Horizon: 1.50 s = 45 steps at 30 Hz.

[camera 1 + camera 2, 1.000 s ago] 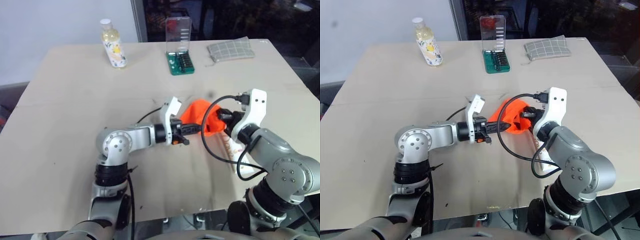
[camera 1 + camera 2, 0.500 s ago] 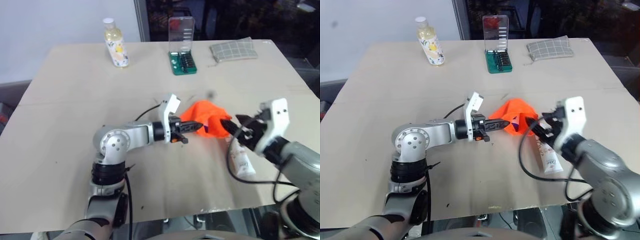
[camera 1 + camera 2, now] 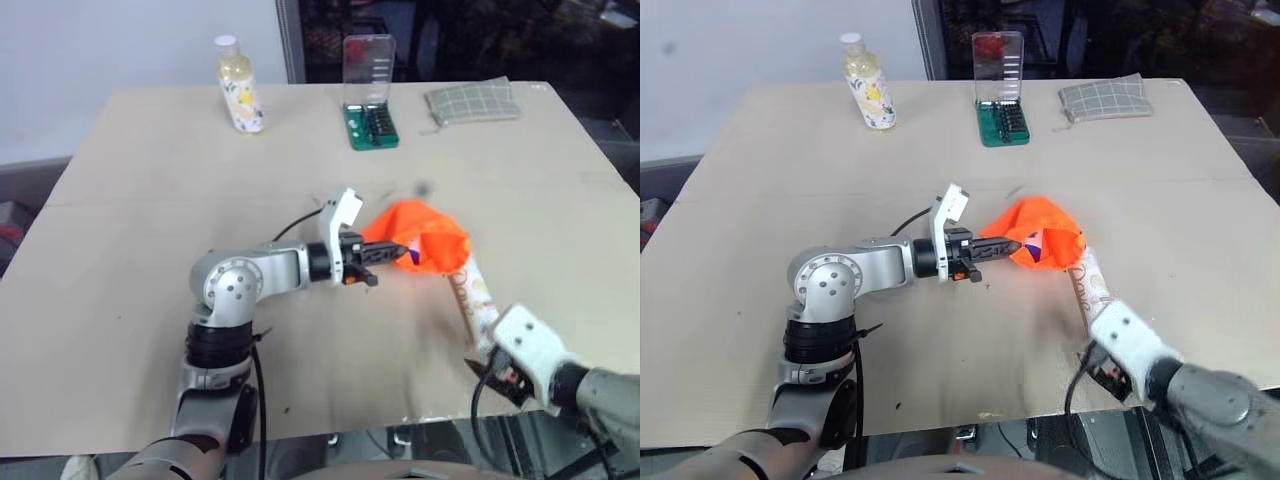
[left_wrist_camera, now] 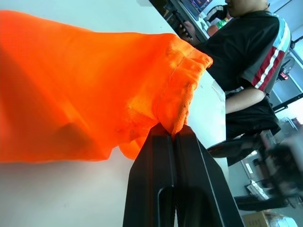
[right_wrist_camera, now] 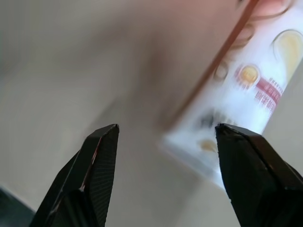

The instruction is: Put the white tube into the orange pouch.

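Note:
My gripper will push the white tube, and the tube will stay stiff and slide into the orange pouch, because it lies straight from its flat near end.
The orange pouch lies bunched at the table's middle. My left gripper is shut on its hem, reaching in from the left. The white tube lies flat on the table just in front of the pouch. Its far end touches the pouch's edge, and I cannot tell whether that end is inside. My right gripper is open and holds nothing. It hovers low by the table's front edge, near the tube's near end. The fingers stand wide apart.
At the back of the table stand a clear yellowish bottle, a green bit case with its clear lid up and a grey checked pouch. A seated person is beyond the table. The front edge is close to my right hand.
My right gripper let go of the pouch, opened, and drew back and down to the table's front edge. The tube now lies uncovered. The left gripper kept its hold.

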Each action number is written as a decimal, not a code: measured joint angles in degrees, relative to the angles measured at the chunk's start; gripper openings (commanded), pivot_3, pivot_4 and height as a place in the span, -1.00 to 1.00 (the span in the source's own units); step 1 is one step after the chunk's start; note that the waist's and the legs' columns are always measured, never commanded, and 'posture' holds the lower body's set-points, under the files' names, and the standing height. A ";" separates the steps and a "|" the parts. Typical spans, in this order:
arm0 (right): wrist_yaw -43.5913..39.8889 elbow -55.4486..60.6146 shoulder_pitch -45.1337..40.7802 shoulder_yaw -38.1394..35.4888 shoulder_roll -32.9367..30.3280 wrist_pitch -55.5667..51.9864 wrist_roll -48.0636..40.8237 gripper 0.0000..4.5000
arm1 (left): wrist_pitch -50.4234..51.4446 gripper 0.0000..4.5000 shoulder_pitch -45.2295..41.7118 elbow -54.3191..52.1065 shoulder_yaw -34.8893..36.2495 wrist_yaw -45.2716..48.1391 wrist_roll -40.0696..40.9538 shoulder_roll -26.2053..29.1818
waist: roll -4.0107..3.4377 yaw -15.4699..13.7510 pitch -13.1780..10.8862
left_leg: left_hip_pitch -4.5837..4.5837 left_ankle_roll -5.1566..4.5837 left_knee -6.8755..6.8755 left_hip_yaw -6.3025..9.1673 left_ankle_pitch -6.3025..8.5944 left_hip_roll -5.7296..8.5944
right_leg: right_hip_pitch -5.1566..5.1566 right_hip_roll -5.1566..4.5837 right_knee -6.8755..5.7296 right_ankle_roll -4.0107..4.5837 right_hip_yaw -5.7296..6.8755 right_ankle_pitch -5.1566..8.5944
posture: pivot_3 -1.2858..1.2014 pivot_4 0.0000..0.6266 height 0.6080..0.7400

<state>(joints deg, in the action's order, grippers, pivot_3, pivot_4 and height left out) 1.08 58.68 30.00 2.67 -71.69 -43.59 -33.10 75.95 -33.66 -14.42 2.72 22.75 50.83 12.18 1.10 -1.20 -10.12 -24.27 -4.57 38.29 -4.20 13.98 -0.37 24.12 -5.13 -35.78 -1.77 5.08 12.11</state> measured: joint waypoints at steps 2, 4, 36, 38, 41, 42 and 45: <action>1.57 0.49 4.74 1.62 -1.93 5.23 7.60 0.45 | -0.01 -1.00 -0.14 0.15 0.02 0.00 0.00 0.06 | 0.03 -0.27 0.04 | -0.04 -0.09 0.03 0.01 -0.04 0.01 | 0.02 0.03 0.01 -0.04 -0.01 -0.01 | 0.03 -0.52 1.00; 3.44 0.53 10.09 1.78 -2.10 8.97 17.47 0.45 | -0.02 -1.00 -0.28 0.55 -0.01 0.09 -0.01 0.23 | 0.04 -0.79 0.04 | -0.09 -0.18 0.06 0.03 -0.10 0.00 | 0.03 0.07 0.01 -0.26 0.00 -0.13 | 0.03 -0.52 1.00; 4.14 -28.37 1.65 10.85 29.08 39.04 73.12 -0.98 | -0.13 -1.00 0.05 0.59 0.09 -0.75 0.08 -1.29 | 0.74 0.36 0.57 | 0.51 0.55 0.07 0.15 -0.22 -0.33 | -0.35 0.02 -0.11 -0.02 0.35 0.01 | 0.03 -0.52 1.00; 4.12 -28.47 2.53 9.07 29.61 40.34 72.80 -0.98 | -0.13 -1.00 0.11 0.55 0.08 -0.84 0.09 -1.34 | 0.72 0.30 0.55 | 0.50 0.55 0.04 0.15 -0.22 -0.32 | -0.34 0.02 -0.12 -0.01 0.35 0.01 | 0.03 -0.52 1.00; 4.67 -29.37 5.00 3.46 30.65 41.87 71.53 -0.98 | -0.13 -1.00 0.20 0.49 0.08 -0.94 0.13 -1.29 | 0.55 0.15 0.45 | 0.46 0.54 0.02 0.16 -0.21 -0.29 | -0.32 0.02 -0.12 -0.01 0.36 0.01 | 0.03 -0.52 1.00; 5.80 -28.94 7.68 0.23 32.15 43.51 70.77 -0.98 | -0.13 -1.00 0.20 0.50 -0.06 -0.94 0.16 -1.48 | 0.37 -0.33 0.42 | 0.43 0.54 -0.02 0.22 -0.21 -0.25 | -0.30 0.01 -0.14 -0.01 0.37 0.01 | 0.03 -0.52 1.00; 9.78 -26.76 16.87 -6.84 37.32 49.20 68.51 -0.98 | -0.28 -1.00 0.27 0.58 -0.03 -0.81 0.09 -1.31 | 0.13 -1.28 0.42 | 0.40 0.56 -0.24 0.27 -0.21 -0.25 | -0.19 0.08 -0.15 0.00 0.37 0.03 | 0.03 -0.52 1.00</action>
<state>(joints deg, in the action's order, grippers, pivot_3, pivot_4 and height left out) 10.86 31.92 46.87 -4.16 -34.37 5.60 35.41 75.68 -33.39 -13.84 2.70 21.94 50.92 10.88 1.23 -2.48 -9.70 -23.87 -4.02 38.05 -3.93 13.77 -0.62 23.93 -5.05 -35.93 -1.77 5.46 12.14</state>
